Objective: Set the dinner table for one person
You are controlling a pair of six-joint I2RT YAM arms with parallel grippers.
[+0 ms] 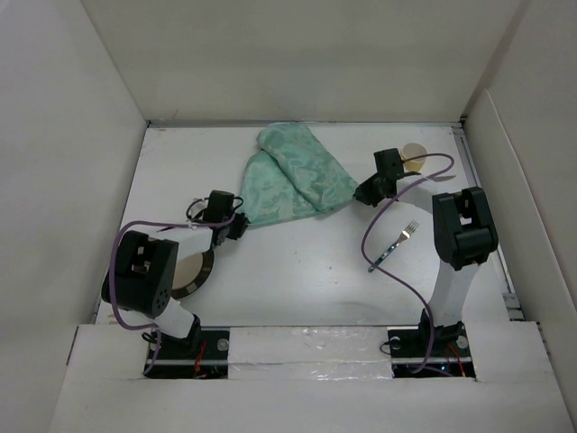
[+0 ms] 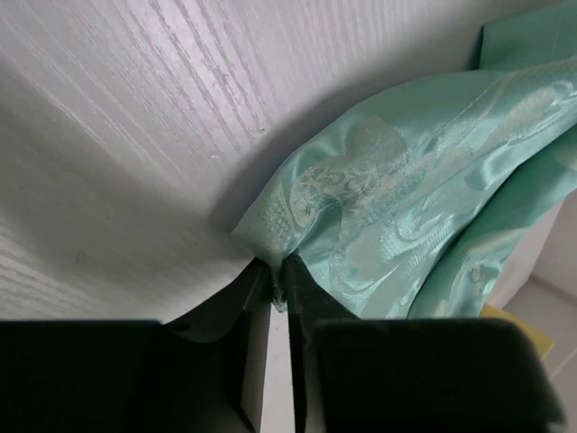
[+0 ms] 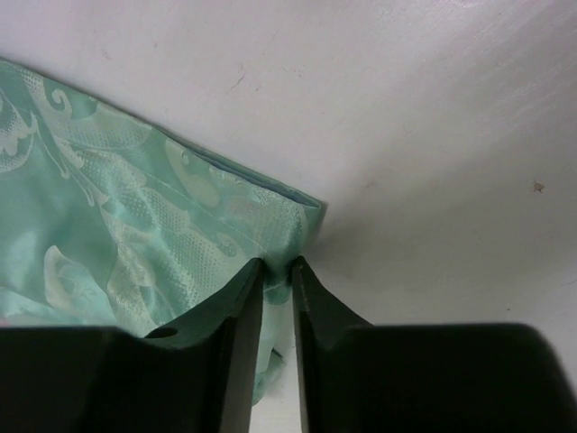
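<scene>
I can see the placemat (image 1: 293, 171) lying bunched and folded over itself, so next I lift its corners (image 1: 251, 222) high and apart with my left gripper and my right gripper before I lay it flat.
A green patterned cloth placemat (image 1: 293, 176) lies folded and bunched on the white dinner table (image 1: 306, 262), toward the back. My left gripper (image 1: 240, 223) is shut on the placemat's near left corner (image 2: 270, 244). My right gripper (image 1: 362, 193) is shut on the placemat's right corner (image 3: 287, 236). A fork (image 1: 395, 244) lies on the table right of centre, apart from both grippers. A round plate (image 1: 191, 273) sits at the near left, partly hidden under my left arm.
A round tan object (image 1: 414, 156) lies at the back right behind my right wrist. White wall panels (image 1: 63, 180) enclose the table on the left, back and right. Purple cables loop off both arms.
</scene>
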